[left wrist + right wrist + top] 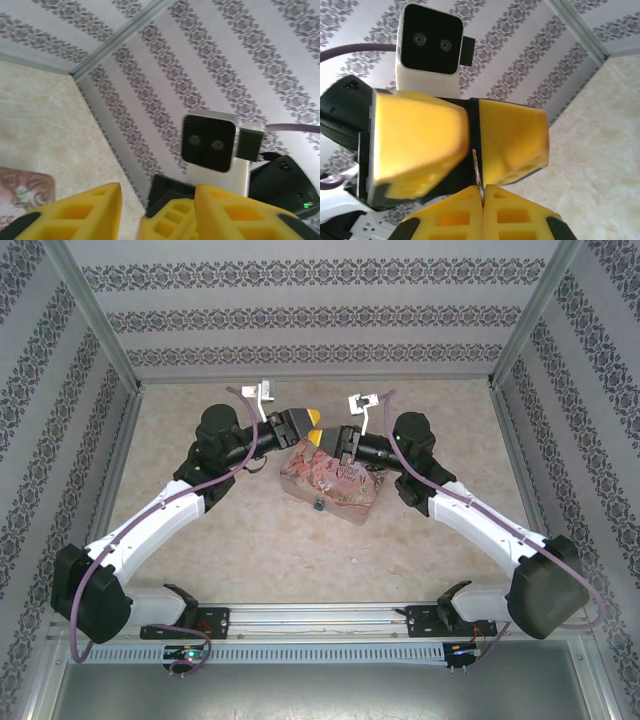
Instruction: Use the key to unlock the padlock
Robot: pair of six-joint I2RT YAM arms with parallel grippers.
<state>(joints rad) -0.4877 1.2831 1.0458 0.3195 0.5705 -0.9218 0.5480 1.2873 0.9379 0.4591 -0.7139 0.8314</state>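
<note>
Next, my left gripper opens and takes the key's loose end crosswise while my right gripper swings round, because the key is in line with both grippers.
My right gripper is shut on the key, a thin metal strip pinched edge-on at the fingertips. The key's free end stands in the narrow gap between the yellow fingers of my left gripper. That gripper is open, and its jaws do not press on the key. From above, the left gripper and the right gripper meet tip to tip over the far end of the pink tin. The tiny blue padlock hangs at the tin's near side.
Patterned walls close in the beige table on three sides. Both arms reach in towards the middle from the near corners. A corner of the pink tin shows low on the left in the left wrist view.
</note>
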